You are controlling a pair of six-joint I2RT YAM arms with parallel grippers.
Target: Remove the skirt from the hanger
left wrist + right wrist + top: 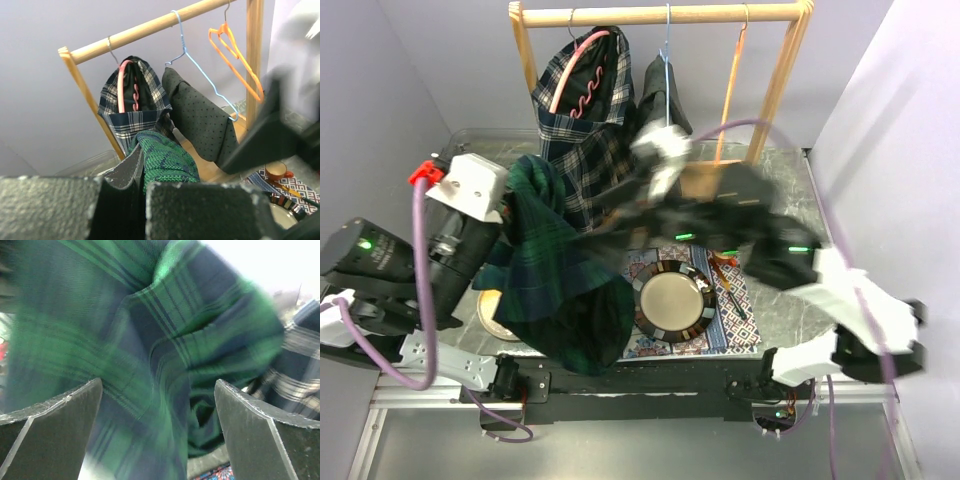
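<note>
My left gripper has only a fold of the skirt (167, 161) between its fingers, so my right gripper should hold the hanging cloth (555, 258) steady while my left gripper grabs the skirt's dark lining.
A green and navy plaid skirt (555, 270) hangs from my left gripper (510, 195) and drapes down to the table's front left. In the left wrist view the left gripper (137, 175) is shut on a fold of the skirt (165, 160). No hanger shows inside the skirt. My right gripper (615, 218) is blurred, just right of the skirt. In the right wrist view it (157, 390) is open, with the skirt (150, 350) close in front of the jaws and not between them.
A wooden rail (660, 14) carries a pink hanger (575, 70) with a navy and white plaid garment (585, 140), a blue hanger (666, 40) with a dark dotted garment (665, 95), and a bare orange hanger (730, 90). A plate (672, 300) lies on a patterned mat (720, 330).
</note>
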